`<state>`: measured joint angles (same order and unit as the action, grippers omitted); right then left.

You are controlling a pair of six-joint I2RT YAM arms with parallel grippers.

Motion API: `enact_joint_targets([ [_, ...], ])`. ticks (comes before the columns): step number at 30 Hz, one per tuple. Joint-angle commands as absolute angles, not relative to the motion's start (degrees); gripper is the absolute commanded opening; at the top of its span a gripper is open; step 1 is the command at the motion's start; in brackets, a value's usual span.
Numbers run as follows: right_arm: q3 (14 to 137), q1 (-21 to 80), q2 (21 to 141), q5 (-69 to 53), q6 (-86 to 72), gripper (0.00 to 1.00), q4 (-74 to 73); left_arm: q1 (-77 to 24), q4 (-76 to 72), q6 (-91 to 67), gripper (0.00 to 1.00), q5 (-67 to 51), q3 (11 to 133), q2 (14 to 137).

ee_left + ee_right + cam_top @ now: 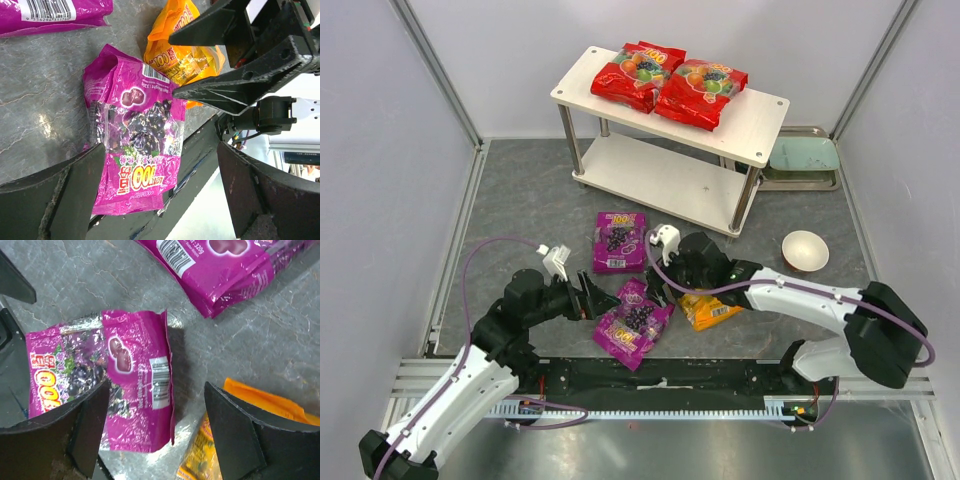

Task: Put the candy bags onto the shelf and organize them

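Note:
My right gripper needs to turn the front purple bag before I lift it, because the front purple bag's barcode end (pixel 636 289) points toward the shelf, the opposite way from the other purple bag.
The shelf (pixel 760 105) stands at the back with two red candy bags (pixel 638 73) (pixel 700 92) side by side on its top board. One purple bag (pixel 619 241) lies flat on the grey table in front of it. A second purple bag (pixel 633 328) (pixel 135 130) (pixel 125 385) lies crumpled near the front, with the orange bag (pixel 710 309) (pixel 185 55) (pixel 260 400) beside it on the right. My left gripper (pixel 598 300) (pixel 161 147) is open and empty at that purple bag's left edge. My right gripper (pixel 663 290) (pixel 157 390) is open, low over the purple bag's right edge, beside the orange bag.
A pale green tray (pixel 805 158) sits at the back right behind the shelf. A white bowl (pixel 805 250) stands right of the bags. The shelf's lower board (pixel 660 180) is bare. Grey walls close in both sides, and a metal rail (pixel 650 385) runs along the front.

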<state>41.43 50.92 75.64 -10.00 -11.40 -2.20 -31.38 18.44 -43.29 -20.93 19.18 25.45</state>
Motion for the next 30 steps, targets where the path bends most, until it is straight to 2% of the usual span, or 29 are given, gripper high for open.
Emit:
enact_joint_targets([
  [1,45.78,51.15,81.28,-10.8,-5.8,0.84,-0.53,-31.64,19.33,-44.74,0.99,-20.48,20.83,24.79],
  [9,46.76,51.15,87.71,-15.64,-5.36,0.8,1.32,-31.64,20.48,-44.82,0.99,-19.86,20.66,22.85],
  [12,46.5,51.15,87.98,-15.38,-5.89,0.69,1.49,-31.64,20.48,-44.82,0.99,-19.95,20.48,22.85],
  [13,46.23,51.15,87.8,-14.77,-6.93,0.62,2.28,-31.64,20.48,-44.82,0.99,-19.95,20.39,22.94],
  [15,45.01,51.15,86.67,-14.68,-7.91,0.57,3.6,-31.64,20.48,-44.91,0.99,-19.86,20.3,23.03],
  [18,43.69,51.15,85.43,-15.2,-10.72,0.42,5.71,-31.64,20.57,-45.0,0.99,-19.78,20.39,23.12],
  [21,42.89,51.07,84.73,-14.86,-13.7,0.14,7.12,-31.64,20.48,-45.26,0.99,-19.69,20.3,23.03],
  [22,42.72,51.06,84.38,-14.07,-14.75,0.02,7.21,-31.64,20.48,-45.18,0.99,-19.69,20.3,22.94],
  [30,36.57,51.15,74.56,-5.3,-27.21,0.0,10.72,-31.64,20.57,-45.88,0.99,-19.16,20.04,22.5],
])
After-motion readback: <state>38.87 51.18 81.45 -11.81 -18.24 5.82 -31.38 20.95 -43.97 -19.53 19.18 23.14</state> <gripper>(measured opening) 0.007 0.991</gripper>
